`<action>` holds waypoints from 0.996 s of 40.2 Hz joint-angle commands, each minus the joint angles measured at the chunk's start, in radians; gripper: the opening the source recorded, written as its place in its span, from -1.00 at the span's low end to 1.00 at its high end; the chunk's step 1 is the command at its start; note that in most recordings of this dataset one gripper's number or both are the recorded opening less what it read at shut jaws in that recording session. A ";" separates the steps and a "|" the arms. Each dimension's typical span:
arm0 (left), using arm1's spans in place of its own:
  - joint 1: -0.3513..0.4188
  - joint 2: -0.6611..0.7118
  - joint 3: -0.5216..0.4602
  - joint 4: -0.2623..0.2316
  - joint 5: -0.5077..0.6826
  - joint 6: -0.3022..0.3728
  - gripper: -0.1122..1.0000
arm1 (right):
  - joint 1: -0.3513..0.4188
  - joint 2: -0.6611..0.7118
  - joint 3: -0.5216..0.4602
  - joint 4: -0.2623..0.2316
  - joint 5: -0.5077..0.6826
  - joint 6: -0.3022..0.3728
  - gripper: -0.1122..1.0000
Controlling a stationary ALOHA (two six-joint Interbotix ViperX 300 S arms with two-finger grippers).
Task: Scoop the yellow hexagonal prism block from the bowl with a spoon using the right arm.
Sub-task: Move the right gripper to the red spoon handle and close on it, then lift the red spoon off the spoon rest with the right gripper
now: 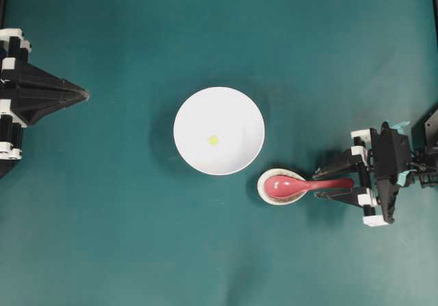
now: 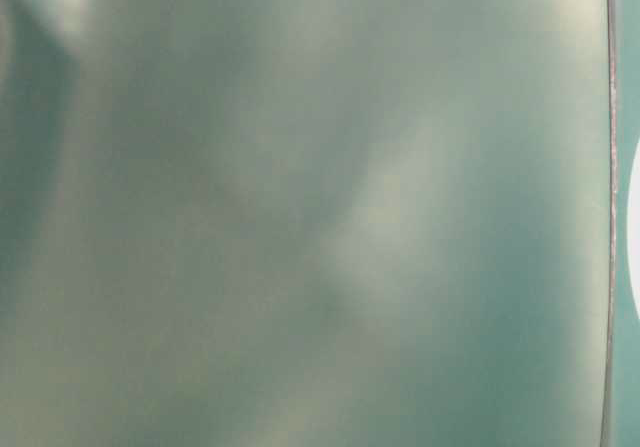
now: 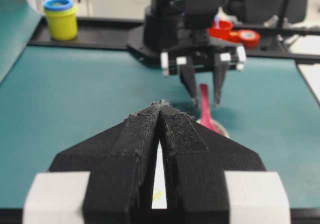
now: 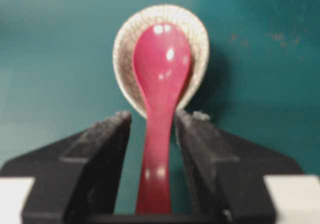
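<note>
The yellow block [image 1: 213,140] is lying away from the bowl's side [image 1: 182,118], so it will slide toward that side before it goes into the scoop when I push the spoon.
The white bowl [image 1: 233,114] stands mid-table with the tiny yellow block [image 1: 213,139] lying in its middle. To its lower right the pink-red spoon [image 1: 287,185] rests with its scoop in a small speckled spoon rest [image 1: 262,188] and its handle pointing right. My right gripper [image 1: 320,183] is open and straddles that handle. In the right wrist view the spoon [image 4: 161,68] runs between the fingers [image 4: 105,134] with a gap on each side. My left gripper [image 1: 85,95] is shut and empty at the far left, pointing toward the bowl.
A yellow tub with a blue lid [image 3: 60,17] and red tape rolls [image 3: 235,32] sit beyond the table's far edge behind the right arm. The table-level view is a teal blur. Teal mat surrounds the bowl.
</note>
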 commanded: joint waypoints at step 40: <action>0.003 0.006 -0.018 0.003 -0.002 -0.002 -0.82 | 0.005 0.011 -0.034 0.005 -0.029 0.000 -0.38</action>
